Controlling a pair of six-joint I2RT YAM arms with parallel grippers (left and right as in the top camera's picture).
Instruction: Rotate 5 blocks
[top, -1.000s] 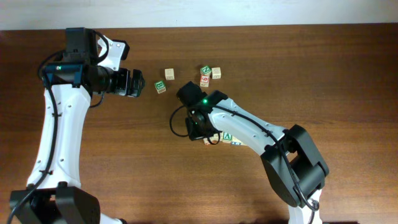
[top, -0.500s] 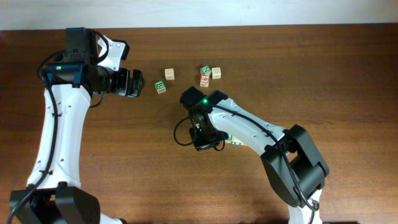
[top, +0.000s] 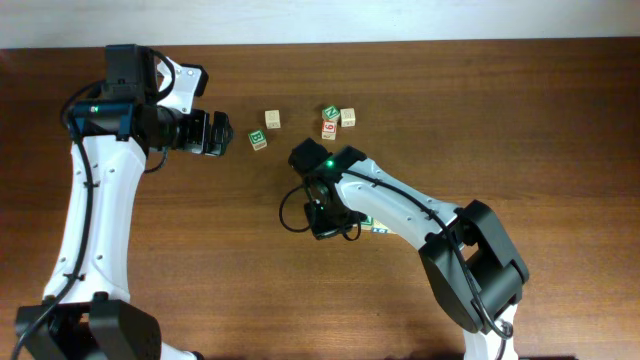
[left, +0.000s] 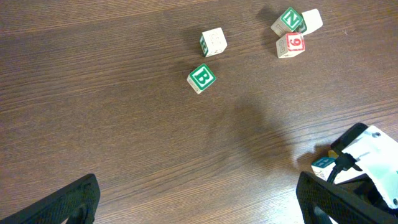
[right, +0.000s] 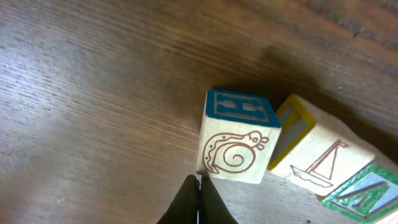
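Observation:
The snail block sits crooked (right: 275, 148) next to the sailboat block, so next my right gripper goes around and pushes the snail block's free side (right: 203, 132) toward the row.
My right gripper (right: 199, 184) is shut, with nothing between its fingers. Its tip touches the lower left corner of a block (right: 239, 143) with a blue top and a red snail on its side. Right of that block lie a yellow-edged block with a sailboat (right: 323, 165) and a green-edged block (right: 367, 196). From overhead, the right gripper (top: 328, 228) covers most of this cluster; only parts of a few blocks show. My left gripper (top: 226, 134) hovers open at the upper left, well clear of the cluster.
Near the far edge lie a green "B" cube (left: 201, 78), a pale cube (left: 213, 42), a green "N" cube (left: 290, 20), a red "6" cube (left: 291, 45) and another pale cube (left: 313, 20). The white right arm (left: 373, 155) crosses the table's middle.
The right gripper has moved toward the front of the table, onto the block cluster, and has since edged back slightly. The left arm has not moved.

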